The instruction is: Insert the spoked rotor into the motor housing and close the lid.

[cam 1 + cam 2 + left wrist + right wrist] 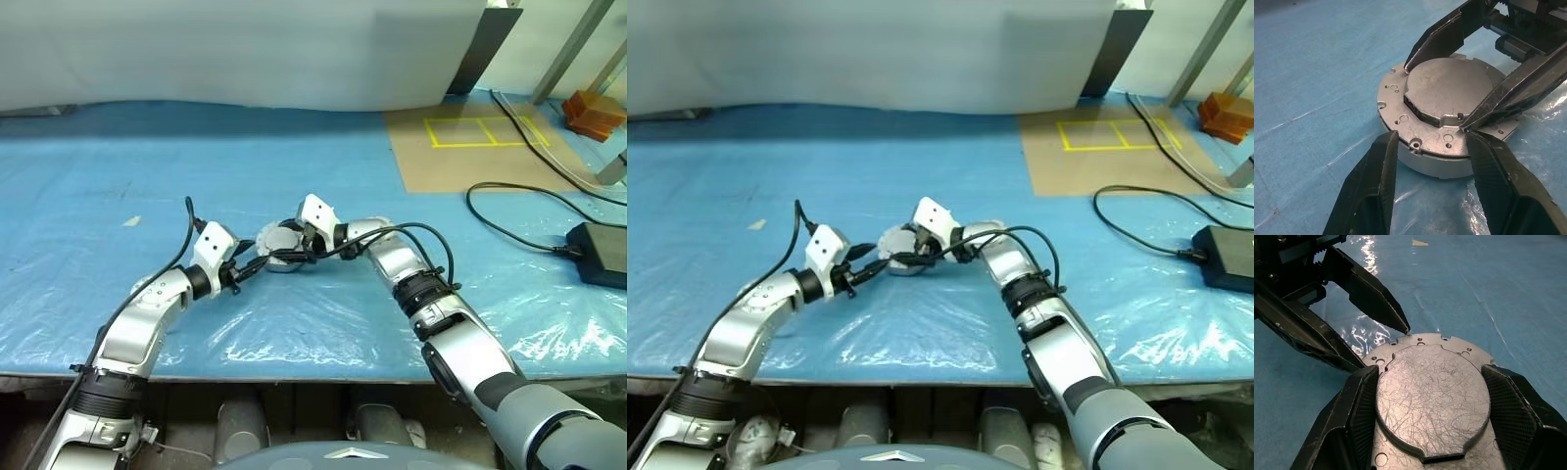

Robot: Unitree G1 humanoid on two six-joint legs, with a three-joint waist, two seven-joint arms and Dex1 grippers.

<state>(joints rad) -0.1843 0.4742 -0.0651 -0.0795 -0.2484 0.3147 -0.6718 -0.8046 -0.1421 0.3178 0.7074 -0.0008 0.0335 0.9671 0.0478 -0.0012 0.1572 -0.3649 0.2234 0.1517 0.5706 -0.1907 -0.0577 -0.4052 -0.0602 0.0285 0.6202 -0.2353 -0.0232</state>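
Observation:
The lid's edge (1436, 155) is level around the motor housing's rim, so the lid will stay in place and move along with the motor housing when I lift it.
The motor housing (1436, 166), a shallow pale metal cup, sits on the blue plastic-covered table (294, 147). The lid (1449, 83) lies on top of it, plain pale face up, with a raised centre plate and a holed flange. My right gripper (1430, 374) is shut on the lid, its fingers (1354, 416) pressed against both sides of the raised plate. My left gripper (1431, 137) stands open at the housing's near rim, one fingertip (1403, 325) touching the flange edge. The spoked rotor is hidden.
A black power brick (598, 253) with its cable (509, 191) lies at the right. A brown board (480, 147) with yellow tape squares is at the back right, and an orange object (593, 113) beyond it. The table's front edge (294, 374) runs close below the arms.

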